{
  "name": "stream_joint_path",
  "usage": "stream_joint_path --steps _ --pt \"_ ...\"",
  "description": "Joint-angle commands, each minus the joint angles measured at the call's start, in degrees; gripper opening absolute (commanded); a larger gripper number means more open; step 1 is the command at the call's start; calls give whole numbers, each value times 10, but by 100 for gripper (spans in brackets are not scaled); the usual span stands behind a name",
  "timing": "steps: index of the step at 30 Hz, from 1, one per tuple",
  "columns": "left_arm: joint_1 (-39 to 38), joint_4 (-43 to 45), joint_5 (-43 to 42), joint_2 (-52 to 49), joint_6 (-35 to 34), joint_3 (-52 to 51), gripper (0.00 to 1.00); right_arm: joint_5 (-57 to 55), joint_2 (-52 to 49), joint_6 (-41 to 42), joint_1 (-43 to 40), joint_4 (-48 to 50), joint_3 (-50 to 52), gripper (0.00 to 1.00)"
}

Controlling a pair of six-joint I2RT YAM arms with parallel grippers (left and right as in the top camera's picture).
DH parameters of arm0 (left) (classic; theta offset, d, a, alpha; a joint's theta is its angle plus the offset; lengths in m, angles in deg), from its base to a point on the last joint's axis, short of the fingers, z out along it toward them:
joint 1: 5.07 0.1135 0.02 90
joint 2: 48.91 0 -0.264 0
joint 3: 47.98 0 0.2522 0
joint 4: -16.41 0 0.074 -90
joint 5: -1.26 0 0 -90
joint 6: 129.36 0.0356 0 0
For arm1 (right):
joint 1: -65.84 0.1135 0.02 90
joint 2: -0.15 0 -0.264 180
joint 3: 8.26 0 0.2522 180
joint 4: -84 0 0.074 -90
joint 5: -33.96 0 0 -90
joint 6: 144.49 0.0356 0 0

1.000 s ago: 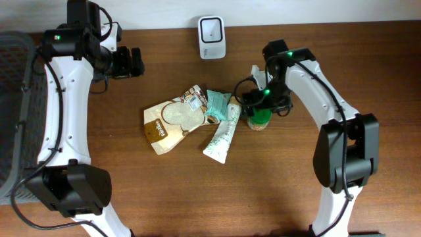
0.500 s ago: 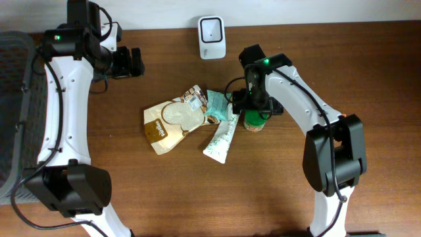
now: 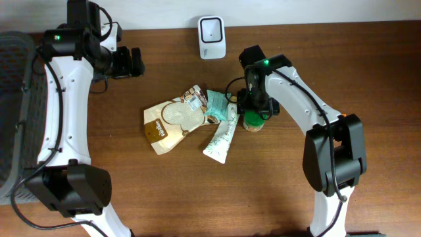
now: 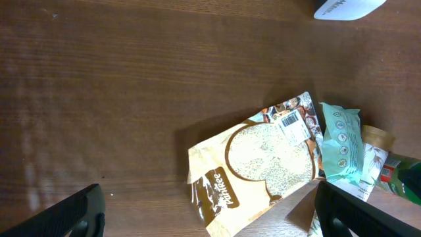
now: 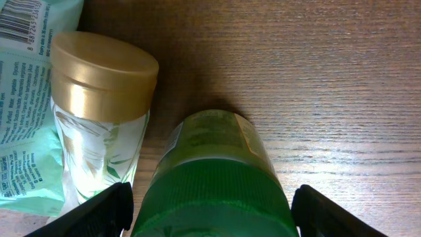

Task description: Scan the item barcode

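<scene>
Next, I open my right gripper, twist it round, grip the bottle's green cap (image 3: 254, 119) and turn the bottle before scanning, because the bottle's white label panel faces off to one side.
A green-capped bottle (image 3: 255, 120) (image 5: 214, 178) stands upright on the table, right of the pile of items. My right gripper (image 3: 255, 109) (image 5: 210, 214) is lowered over it, open, with one finger close on each side of the green cap. Whether the fingers (image 5: 99, 210) touch the cap cannot be told. The white scanner (image 3: 212, 37) stands at the back edge, and its corner (image 4: 345, 8) shows in the left wrist view. My left gripper (image 3: 135, 62) (image 4: 210, 214) hangs open and empty at the back left, above bare wood.
A gold-capped white-green tube lies at the bottle's left side. A brown and cream pouch (image 3: 170, 122) (image 4: 256, 164), a teal packet (image 3: 217, 104) (image 4: 341, 141) and a long white-green tube (image 3: 221, 138) lie mid-table. A grey basket (image 3: 12, 99) sits at the far left.
My right gripper has swung left and come down over the green-capped bottle, and its jaws have narrowed around the cap. The left arm has not moved.
</scene>
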Motion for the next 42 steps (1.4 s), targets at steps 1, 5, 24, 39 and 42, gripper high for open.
stream_joint_path --steps 1,5,24,39,42 --pt "2 -1 -6 -1 11 0 99 -8 0 -42 -9 0 0 74" --pt "2 -1 -6 -1 11 0 99 -2 8 -122 -26 -36 -36 71" --pt "2 -1 -6 -1 11 0 99 22 14 -76 -46 -117 -50 98" --pt "2 -1 -6 -1 11 0 99 43 14 -73 -46 -107 -3 88" --pt "2 -1 -6 -1 11 0 99 43 14 -73 -46 -90 17 88"
